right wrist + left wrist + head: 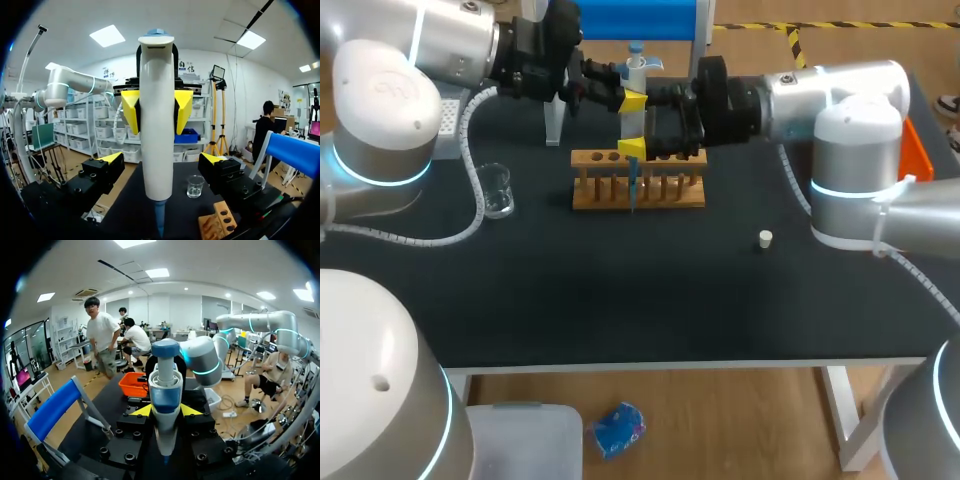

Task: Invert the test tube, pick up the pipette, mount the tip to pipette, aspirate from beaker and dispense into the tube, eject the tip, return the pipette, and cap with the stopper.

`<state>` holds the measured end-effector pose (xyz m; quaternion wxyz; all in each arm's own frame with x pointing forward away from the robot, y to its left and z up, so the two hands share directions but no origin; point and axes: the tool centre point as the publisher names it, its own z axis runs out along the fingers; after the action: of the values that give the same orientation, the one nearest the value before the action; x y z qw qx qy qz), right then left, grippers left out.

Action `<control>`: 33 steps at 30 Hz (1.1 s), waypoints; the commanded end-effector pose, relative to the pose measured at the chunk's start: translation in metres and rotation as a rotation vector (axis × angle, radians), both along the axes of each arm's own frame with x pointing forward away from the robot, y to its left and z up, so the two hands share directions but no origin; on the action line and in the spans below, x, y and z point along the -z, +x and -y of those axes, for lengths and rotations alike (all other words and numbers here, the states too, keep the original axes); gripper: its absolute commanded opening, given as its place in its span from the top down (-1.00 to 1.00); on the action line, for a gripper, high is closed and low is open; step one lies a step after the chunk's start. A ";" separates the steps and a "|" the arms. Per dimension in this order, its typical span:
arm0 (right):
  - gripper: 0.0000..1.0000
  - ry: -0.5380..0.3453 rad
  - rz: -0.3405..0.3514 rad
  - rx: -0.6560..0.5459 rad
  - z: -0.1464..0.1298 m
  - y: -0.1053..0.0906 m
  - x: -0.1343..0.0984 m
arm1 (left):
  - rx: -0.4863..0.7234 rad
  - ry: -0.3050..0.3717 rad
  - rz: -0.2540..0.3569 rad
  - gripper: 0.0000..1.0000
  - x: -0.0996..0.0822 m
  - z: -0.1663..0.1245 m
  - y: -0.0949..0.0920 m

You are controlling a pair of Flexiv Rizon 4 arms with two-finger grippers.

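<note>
The rack's end holes look empty, but the rack's middle (648, 156) is covered. The rack should show a hidden test tube when I carry the white pipette (633, 124) away.
A white pipette with a blue cap (636, 68) hangs upright over the wooden test tube rack (638, 182). My left gripper (623, 98) is shut on its body. Its blue tip (632, 190) points down into the rack's front. In the left wrist view the pipette (165, 390) stands between my left gripper's (166, 410) yellow tips. My right gripper (161, 160) is open wide, one finger on each side of the pipette (157, 125) without touching it. The beaker (497, 188) stands left of the rack. A white stopper (765, 239) lies to the right. I cannot make out a test tube.
A white stand (555, 110) rises behind the rack, near my left arm. A grey perforated box (450, 115) sits at the far left. An orange bin (920, 150) is at the table's right edge. The beaker (195, 186) and rack (220, 227) show beyond the right gripper.
</note>
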<state>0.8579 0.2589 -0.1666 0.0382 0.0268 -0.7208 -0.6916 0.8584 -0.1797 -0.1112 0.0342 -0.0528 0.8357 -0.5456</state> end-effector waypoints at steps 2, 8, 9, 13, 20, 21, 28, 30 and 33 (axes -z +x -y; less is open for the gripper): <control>-1.00 0.009 0.006 0.014 -0.002 -0.002 -0.001 | 0.000 -0.004 0.003 1.00 0.001 0.000 0.000; -1.00 0.037 0.010 0.038 -0.001 -0.003 -0.002 | 0.000 -0.004 0.003 1.00 0.001 0.000 0.000; -1.00 0.040 0.010 0.039 -0.001 -0.003 -0.001 | 0.000 -0.004 0.003 1.00 0.001 0.000 0.000; -1.00 0.049 0.003 0.044 -0.001 -0.003 0.000 | 0.000 -0.004 0.003 1.00 0.001 0.000 0.000; -0.19 0.060 -0.003 0.060 0.000 -0.002 0.001 | 0.000 -0.004 0.003 1.00 0.001 0.000 0.000; 0.11 0.061 -0.003 0.060 0.000 -0.002 0.001 | 0.000 -0.004 0.003 1.00 0.001 0.000 0.000; 1.00 0.067 -0.005 0.064 0.000 -0.002 0.002 | 0.000 -0.004 0.003 1.00 0.001 0.000 0.000; 1.00 0.068 -0.005 0.065 0.000 -0.001 0.002 | 0.000 -0.004 0.003 1.00 0.001 0.000 0.000; 1.00 0.067 -0.004 0.067 0.000 -0.001 0.002 | 0.000 -0.004 0.003 1.00 0.001 0.000 0.000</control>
<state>0.8575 0.2591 -0.1681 0.0183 0.0050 -0.6981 -0.7158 0.8589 -0.1795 -0.1112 0.0349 -0.0531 0.8357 -0.5456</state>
